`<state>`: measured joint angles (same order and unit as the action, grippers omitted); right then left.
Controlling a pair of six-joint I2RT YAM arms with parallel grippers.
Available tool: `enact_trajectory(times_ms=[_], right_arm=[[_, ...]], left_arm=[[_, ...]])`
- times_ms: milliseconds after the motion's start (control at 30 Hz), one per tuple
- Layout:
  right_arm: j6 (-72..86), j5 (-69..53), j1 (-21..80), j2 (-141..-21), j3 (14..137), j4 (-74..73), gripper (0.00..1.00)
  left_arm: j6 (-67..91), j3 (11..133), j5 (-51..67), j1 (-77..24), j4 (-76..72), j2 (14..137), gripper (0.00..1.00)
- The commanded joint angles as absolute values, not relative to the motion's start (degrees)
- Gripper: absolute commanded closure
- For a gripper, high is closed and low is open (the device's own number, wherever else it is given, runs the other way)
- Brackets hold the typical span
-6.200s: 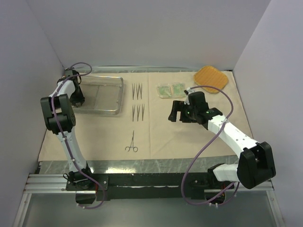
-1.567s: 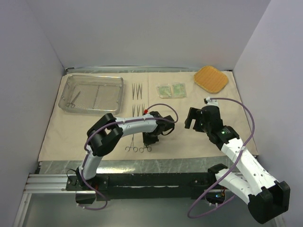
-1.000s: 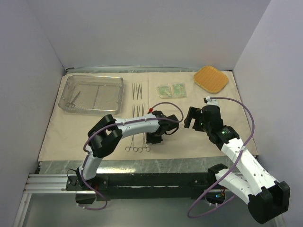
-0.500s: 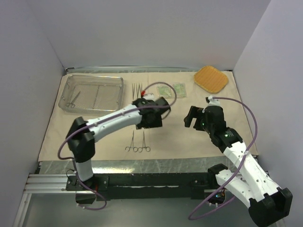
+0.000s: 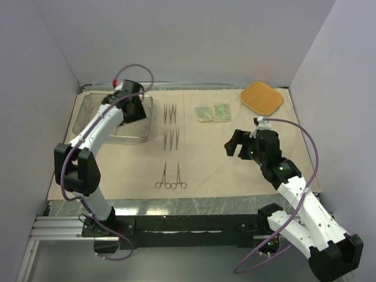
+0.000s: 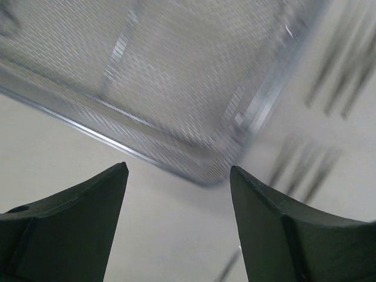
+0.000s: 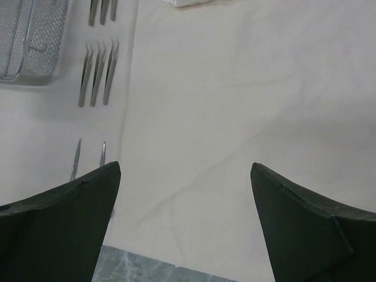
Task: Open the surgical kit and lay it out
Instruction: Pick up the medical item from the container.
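Observation:
The tray's mesh bottom (image 6: 64,41) is clear all the way to the forceps inside (image 6: 8,22). My left gripper should go on toward the forceps' shanks until its open fingers are on both sides of them.
The beige wrapping cloth (image 5: 235,176) lies spread flat. At its back left stands the steel mesh tray (image 5: 94,126), and my left gripper (image 5: 135,111) hovers open and empty over the tray's right end. In the left wrist view the open left gripper (image 6: 179,167) frames a tray corner (image 6: 205,173). Two sets of tweezers (image 5: 170,113) (image 5: 171,139) lie right of the tray. Two forceps (image 5: 171,178) lie side by side near the front. Two green-white packets (image 5: 212,111) sit behind the middle. My right gripper (image 5: 232,144) (image 7: 185,164) is open over bare cloth.
An orange woven pad (image 5: 262,98) lies at the back right corner. The grey marble table edge (image 7: 147,270) runs along the cloth's near side. Walls close in the left, back and right. The left arm covers part of the tray.
A second forceps now lies beside the first. My left gripper opened, let it go, and swung from the front middle back to the tray. The right arm has barely shifted.

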<state>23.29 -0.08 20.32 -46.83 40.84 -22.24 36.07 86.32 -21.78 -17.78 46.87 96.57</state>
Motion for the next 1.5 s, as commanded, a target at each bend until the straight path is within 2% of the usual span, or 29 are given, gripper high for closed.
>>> enact_trajectory(times_ms=[0, 300, 600, 933, 1167, 1200, 1267, 1300, 1400, 1467], right_arm=[[23.11, -1.23, 20.04, -47.63, 40.52, -18.11, 0.00], [24.52, -2.81, 20.04, -55.36, 42.89, -15.12, 0.00], [22.86, -3.25, 19.95, -61.08, 45.61, -14.59, 0.00], [21.10, -3.25, 19.95, -66.79, 48.07, -15.29, 0.00], [20.65, -3.34, 19.95, -67.59, 48.25, -14.85, 0.00], [20.48, -3.34, 20.04, -67.50, 48.25, -14.77, 0.00], [20.48, -3.25, 19.87, -67.50, 48.25, -14.77, 0.00], [20.48, -3.25, 19.95, -67.59, 48.25, -14.59, 0.00], [20.48, -3.34, 20.04, -67.67, 48.34, -14.50, 0.00], [20.57, -3.43, 20.04, -67.76, 48.34, -14.50, 0.00]], left_arm=[[21.11, 93.15, -22.77, -6.45, 41.84, 100.45, 0.23], [10.55, 101.25, -12.04, 7.46, 35.34, 114.60, 0.19], [5.63, 101.78, -9.32, 12.65, 32.08, 121.90, 0.20], [4.04, 101.78, -7.47, 13.10, 32.17, 127.52, 0.23], [3.78, 102.31, -6.24, 13.10, 34.10, 128.41, 0.41], [3.87, 102.22, -5.46, 13.10, 34.36, 128.06, 0.48], [4.30, 101.60, -4.92, 13.01, 34.19, 126.74, 0.53], [4.31, 101.25, -4.57, 12.92, 34.02, 126.30, 0.63], [4.39, 101.25, -3.60, 12.31, 34.45, 124.98, 0.71], [4.31, 101.34, -3.78, 11.87, 34.54, 124.72, 0.72]])
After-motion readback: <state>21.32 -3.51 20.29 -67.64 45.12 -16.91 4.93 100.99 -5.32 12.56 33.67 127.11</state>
